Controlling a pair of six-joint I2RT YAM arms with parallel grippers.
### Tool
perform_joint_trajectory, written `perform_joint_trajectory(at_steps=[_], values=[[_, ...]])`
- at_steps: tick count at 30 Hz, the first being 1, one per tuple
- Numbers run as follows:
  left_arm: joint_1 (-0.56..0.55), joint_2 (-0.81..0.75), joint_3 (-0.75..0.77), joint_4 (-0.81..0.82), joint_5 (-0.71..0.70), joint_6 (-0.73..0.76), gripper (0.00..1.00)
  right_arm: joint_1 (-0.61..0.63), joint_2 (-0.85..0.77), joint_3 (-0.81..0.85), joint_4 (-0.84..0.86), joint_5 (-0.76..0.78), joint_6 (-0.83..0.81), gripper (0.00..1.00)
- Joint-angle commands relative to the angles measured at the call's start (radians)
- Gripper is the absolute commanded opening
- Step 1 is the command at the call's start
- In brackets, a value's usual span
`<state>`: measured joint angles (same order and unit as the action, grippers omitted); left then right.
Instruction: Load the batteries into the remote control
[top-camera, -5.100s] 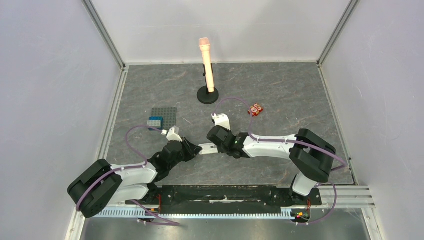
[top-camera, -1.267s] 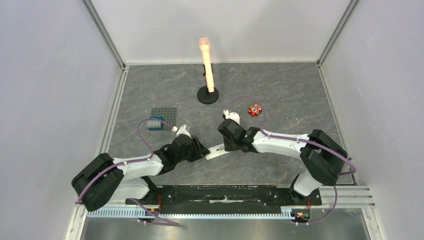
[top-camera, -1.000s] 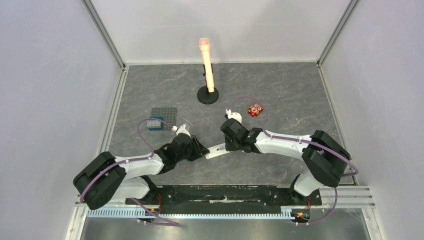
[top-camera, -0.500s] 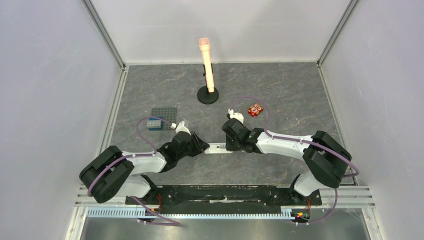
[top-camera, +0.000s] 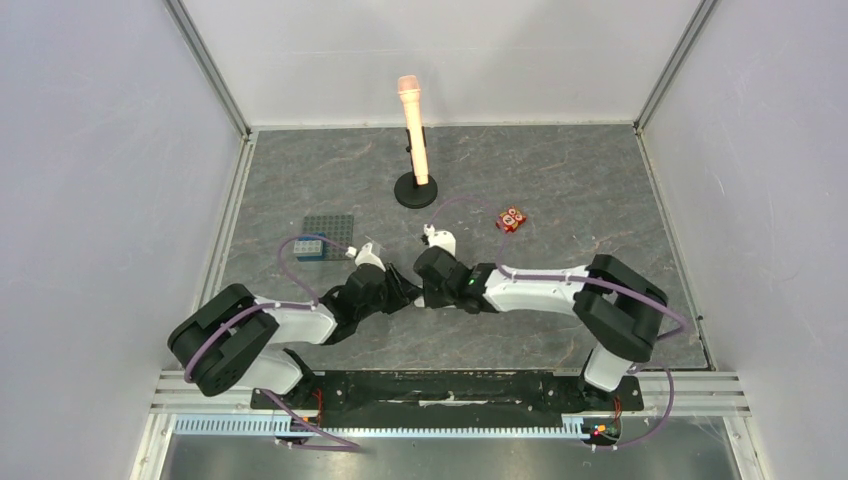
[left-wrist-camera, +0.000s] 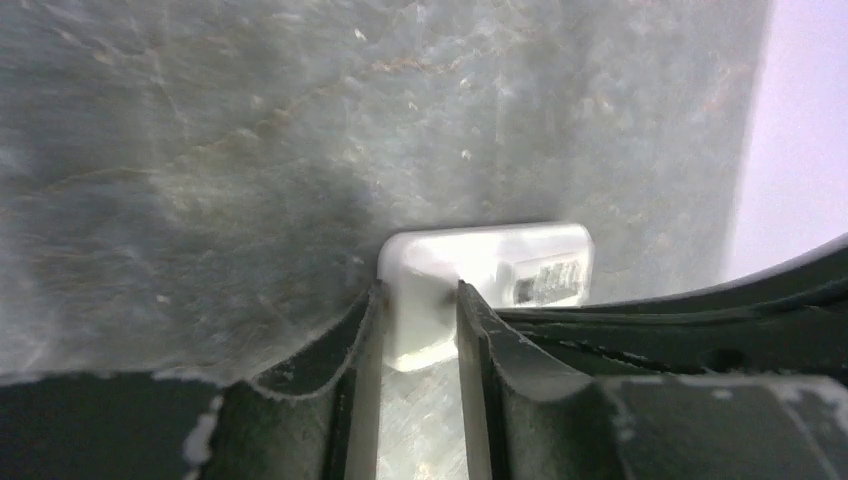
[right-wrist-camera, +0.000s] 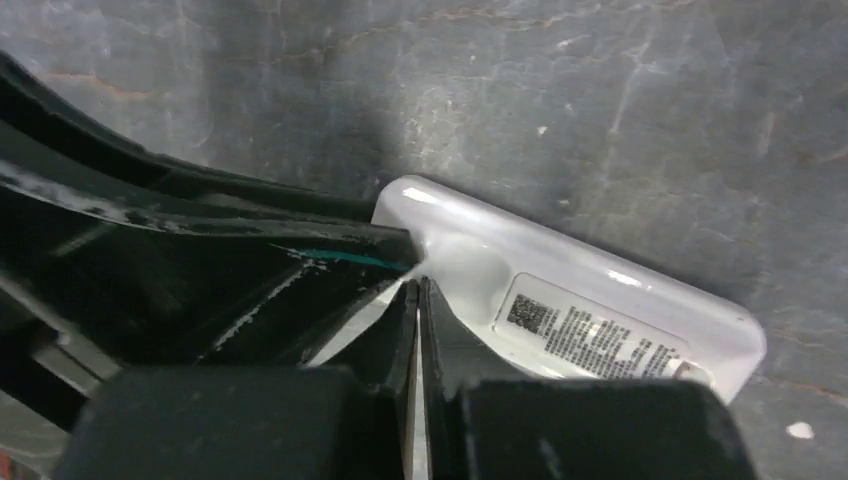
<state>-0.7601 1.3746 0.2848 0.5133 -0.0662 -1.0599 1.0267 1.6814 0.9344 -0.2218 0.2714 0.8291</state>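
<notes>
My right gripper should move to the label's far end before my left gripper grips again, since both grippers are crowding the same end of the remote control.
The remote control lies back side up on the grey table, its printed label facing upward. My left gripper is shut on one narrow end of it, a finger on each side. My right gripper is shut with nothing between its fingers, and its joined tips rest on the remote control's back beside the label. In the top view the left gripper and the right gripper meet tip to tip and cover the remote. The batteries are not in view.
A peach microphone-shaped object on a black round stand stands at the back centre. A grey studded plate with a blue brick lies to the left. A small red block lies to the right. Walls close in three sides.
My right gripper has slid left along the remote until it meets the left gripper, covering the remote from above. The left arm has crept forward, still holding the remote's end.
</notes>
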Motion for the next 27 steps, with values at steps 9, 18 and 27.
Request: perform_joint_trajectory(at_steps=[9,18,27], values=[[-0.065,-0.072,-0.049,0.086,0.187,-0.118,0.02,0.088,0.141,-0.111,-0.021,-0.213,0.082,0.0],[-0.064,-0.343,0.055,-0.37,-0.054,0.05,0.17,0.073,-0.068,-0.024,-0.123,-0.034,0.06,0.07],[-0.06,-0.409,0.109,-0.486,-0.064,0.096,0.4,-0.107,-0.325,-0.108,-0.158,0.024,-0.048,0.38]])
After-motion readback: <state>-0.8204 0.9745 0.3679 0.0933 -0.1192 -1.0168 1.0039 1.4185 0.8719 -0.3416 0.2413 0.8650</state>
